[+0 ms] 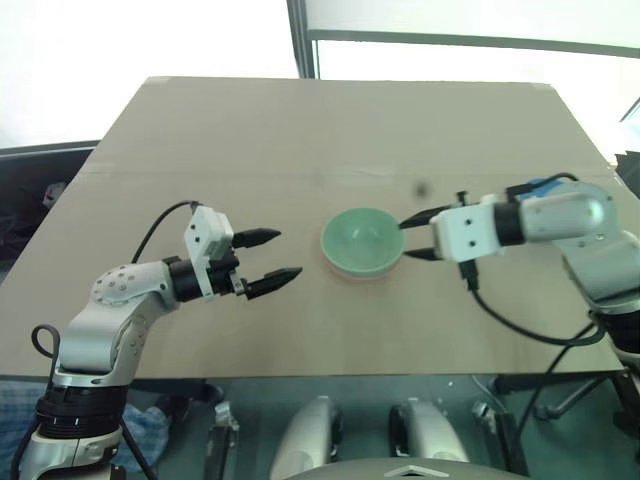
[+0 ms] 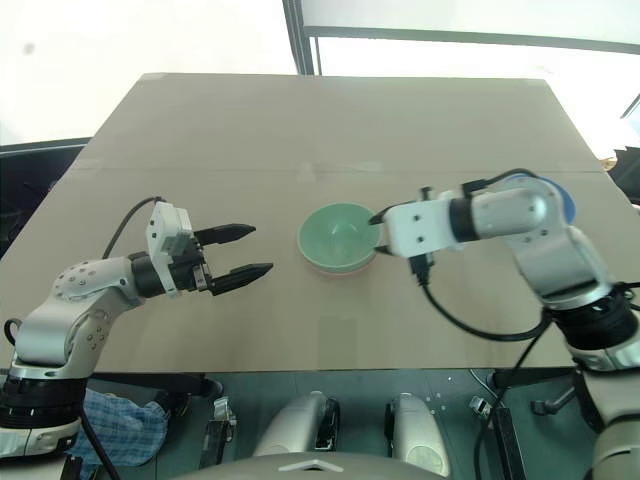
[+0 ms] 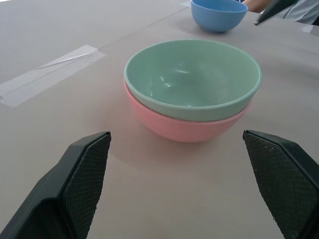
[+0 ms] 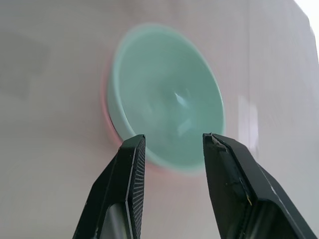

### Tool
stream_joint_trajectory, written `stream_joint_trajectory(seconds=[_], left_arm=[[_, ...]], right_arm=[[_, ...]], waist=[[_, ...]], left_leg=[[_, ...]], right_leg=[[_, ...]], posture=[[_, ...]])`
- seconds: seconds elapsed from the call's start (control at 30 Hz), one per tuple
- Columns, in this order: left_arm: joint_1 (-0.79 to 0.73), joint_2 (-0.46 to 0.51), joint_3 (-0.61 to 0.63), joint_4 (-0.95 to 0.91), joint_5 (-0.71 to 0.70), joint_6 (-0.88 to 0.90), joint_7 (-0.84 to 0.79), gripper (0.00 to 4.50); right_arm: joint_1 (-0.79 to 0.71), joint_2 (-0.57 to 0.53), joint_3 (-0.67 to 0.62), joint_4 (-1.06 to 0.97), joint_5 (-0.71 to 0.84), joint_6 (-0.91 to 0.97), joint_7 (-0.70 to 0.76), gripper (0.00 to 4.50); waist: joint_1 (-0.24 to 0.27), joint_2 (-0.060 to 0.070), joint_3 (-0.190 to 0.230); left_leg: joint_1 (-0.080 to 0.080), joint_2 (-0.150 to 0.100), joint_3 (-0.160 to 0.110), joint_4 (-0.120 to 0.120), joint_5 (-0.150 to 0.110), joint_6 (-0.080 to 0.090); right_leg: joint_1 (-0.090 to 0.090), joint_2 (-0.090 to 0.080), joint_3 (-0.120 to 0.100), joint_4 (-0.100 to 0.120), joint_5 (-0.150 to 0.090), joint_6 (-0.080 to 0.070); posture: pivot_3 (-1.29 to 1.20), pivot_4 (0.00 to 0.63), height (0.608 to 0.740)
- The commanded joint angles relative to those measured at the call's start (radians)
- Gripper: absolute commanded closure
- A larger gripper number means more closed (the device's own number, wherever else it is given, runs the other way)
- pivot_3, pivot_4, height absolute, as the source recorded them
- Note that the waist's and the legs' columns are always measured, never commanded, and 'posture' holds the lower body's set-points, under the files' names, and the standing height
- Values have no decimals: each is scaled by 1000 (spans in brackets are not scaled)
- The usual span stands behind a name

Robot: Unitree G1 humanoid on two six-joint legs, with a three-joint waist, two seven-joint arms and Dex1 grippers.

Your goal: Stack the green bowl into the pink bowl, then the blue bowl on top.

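I can see just a pink edge (image 4: pixel 106 108) under the nested green bowl, so I expect the blue bowl (image 1: pixel 540 188) to also sink down into the green bowl when I lower it.
The green bowl (image 1: pixel 362 238) sits nested inside the pink bowl (image 3: pixel 184 127) at the middle of the table; only a pink edge shows under it from above. My right gripper (image 1: pixel 407 240) hovers just right of the stack, at its rim, open with nothing between its fingers (image 4: pixel 132 169). To the left of the stack my left gripper (image 1: pixel 289 252) is wide open, empty and pointing at the bowls from a short gap away. The blue bowl (image 3: pixel 219 12) stands upright on the table beyond the stack, largely hidden behind my right arm in the head views (image 2: pixel 565 200).
The tan table (image 1: pixel 300 130) stretches far behind the bowls; its front edge runs close below both arms. A strip of clear tape (image 3: pixel 50 74) lies flat on the surface. A black cable (image 1: pixel 520 320) loops down from my right wrist.
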State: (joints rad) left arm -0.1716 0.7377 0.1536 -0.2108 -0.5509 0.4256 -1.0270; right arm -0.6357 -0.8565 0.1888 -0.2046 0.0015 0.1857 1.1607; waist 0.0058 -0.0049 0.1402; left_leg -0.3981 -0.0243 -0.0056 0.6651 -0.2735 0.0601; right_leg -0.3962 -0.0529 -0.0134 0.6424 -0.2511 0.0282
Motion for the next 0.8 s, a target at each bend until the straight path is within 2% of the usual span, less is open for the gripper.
stream_joint_trajectory(seconds=[0.03,0.2,0.33,0.6,0.8], left_arm=[[-22,-13,-10,-7,-10,-26,-19,0],[-55,-41,-27,0,-29,-25,-43,0],[-91,-53,-47,18,-23,-40,-68,0],[-121,-59,-60,35,-13,-42,-93,0],[-124,-56,-64,40,-7,-46,-96,0]], right_arm=[[-1,-55,-104,125,-50,13,-99,2586],[26,-118,-160,320,-103,-8,-201,2586],[83,-152,-174,410,-119,61,-220,2586],[109,-131,-196,441,-73,243,-250,2586],[111,-128,-184,451,-72,257,-266,2586]], waist=[[0,0,0],[6,0,0],[6,0,0],[0,1,0],[4,1,0]], left_leg=[[0,0,0,0,0,0],[0,0,0,0,0,0],[-1,0,1,-1,0,0],[0,1,1,0,0,0],[-1,1,1,0,0,0]], right_leg=[[0,0,0,0,0,0],[0,0,0,0,0,0],[0,0,0,0,0,0],[0,1,0,0,0,0],[0,1,0,0,0,0]], posture=[[0,150,740],[0,150,740],[0,150,740],[0,150,740],[0,150,740]])
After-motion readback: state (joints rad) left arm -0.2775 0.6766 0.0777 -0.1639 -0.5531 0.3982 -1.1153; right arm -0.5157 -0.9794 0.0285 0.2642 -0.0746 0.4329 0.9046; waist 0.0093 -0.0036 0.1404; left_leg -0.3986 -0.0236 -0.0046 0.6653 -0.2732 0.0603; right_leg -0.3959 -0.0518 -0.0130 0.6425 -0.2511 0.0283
